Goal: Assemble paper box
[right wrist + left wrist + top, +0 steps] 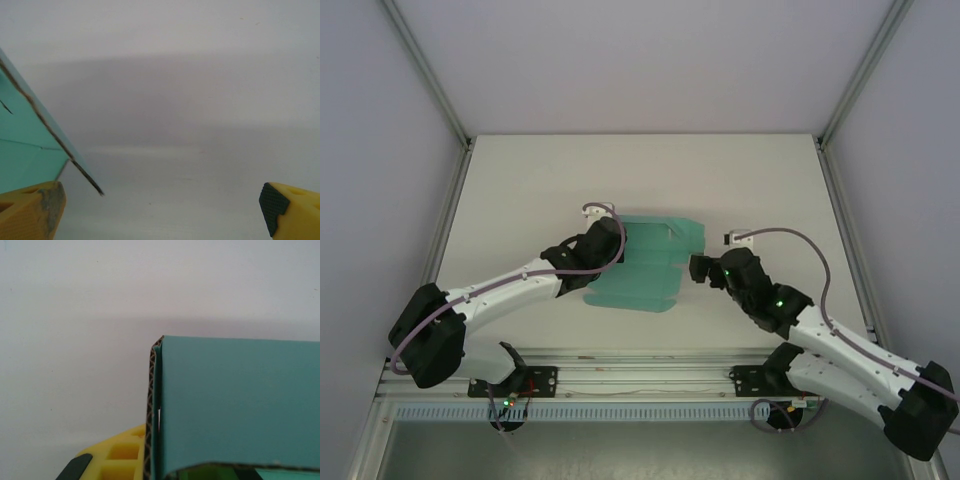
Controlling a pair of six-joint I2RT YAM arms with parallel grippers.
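Observation:
The paper box's side flap (690, 238) tilts away from the end of the box's back side, so next my right gripper moves left and pushes the flap up straight from outside before it pinches the box's corner (672, 224).
The paper box (652, 262) is a teal-green corrugated card sheet with flaps, partly folded, in the middle of the white table. My left gripper (612, 243) is shut on the sheet's left edge. In the left wrist view the card (235, 400) rises between the jaws, its corrugated edge beside one yellow finger (117, 457); the other finger is hidden behind the card. My right gripper (700, 268) stands open just right of the sheet. In the right wrist view its yellow fingers (30, 210) are far apart, with a corner of the card (25, 145) at the left and bare table between them.
The white table (540, 180) runs back to a pale wall, with aluminium frame posts (428, 70) on both sides. A metal rail (640, 375) carrying the arm bases crosses the near edge. Open tabletop lies behind and to both sides of the sheet.

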